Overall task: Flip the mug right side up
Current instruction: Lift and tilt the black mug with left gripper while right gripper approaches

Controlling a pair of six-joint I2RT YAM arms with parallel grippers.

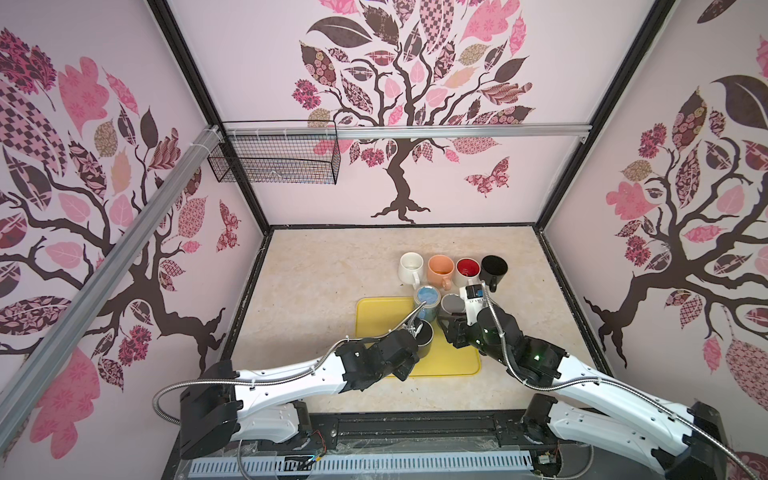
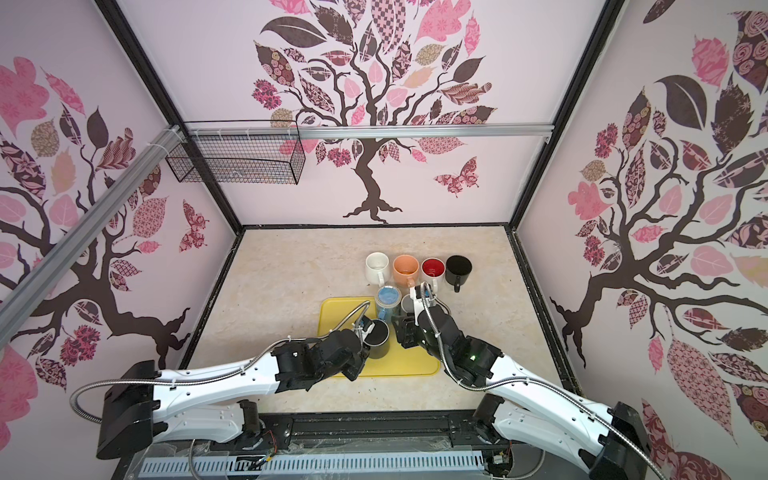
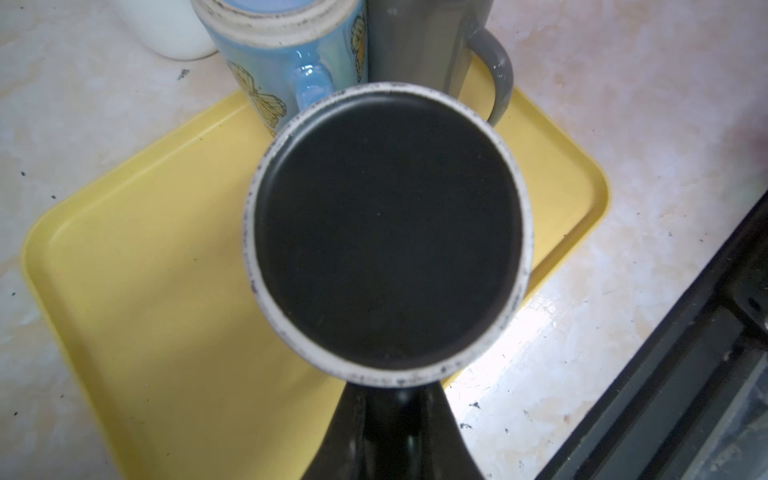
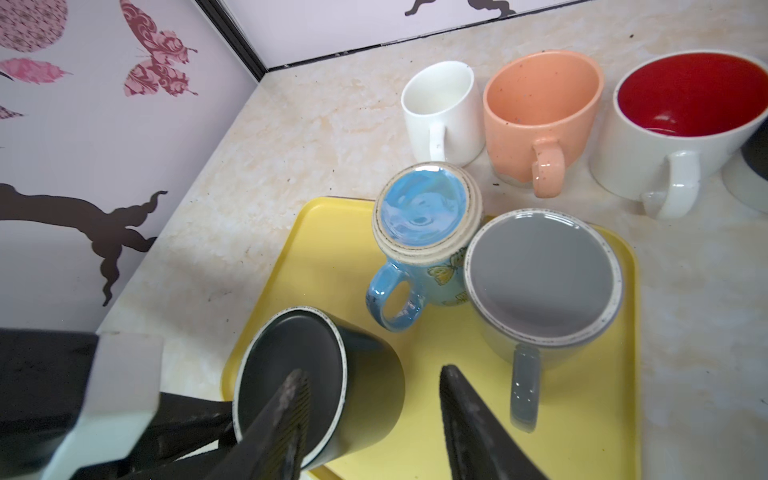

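I should lift and tip the mug in my left gripper, because the black mug's base (image 2: 377, 335) is facing up. I should then pass its handle (image 3: 392, 416) to my right gripper.
A black mug (image 1: 424, 338) (image 2: 378, 338) hangs bottom-up over the yellow tray (image 1: 378, 311). Its flat base with a pale unglazed ring fills the left wrist view (image 3: 386, 232). My left gripper (image 3: 390, 399) is shut on it from the side, at what looks like its dark handle. The mug's mouth is hidden. In the right wrist view the mug (image 4: 365, 386) is tilted, base toward the camera. My right gripper (image 4: 374, 395) (image 1: 446, 328) stands open just right of it; one of its fingers (image 4: 291, 415) overlaps the base in the picture. I cannot tell if it touches.
A blue butterfly mug (image 4: 424, 208) and a grey mug (image 4: 540, 274) stand upside down at the tray's far end. Behind them, upright on the counter, are a white (image 1: 411, 266), an orange (image 1: 440, 268), a red-lined (image 1: 467, 270) and a black mug (image 1: 494, 266). A wire basket (image 1: 274, 158) hangs on the back wall.
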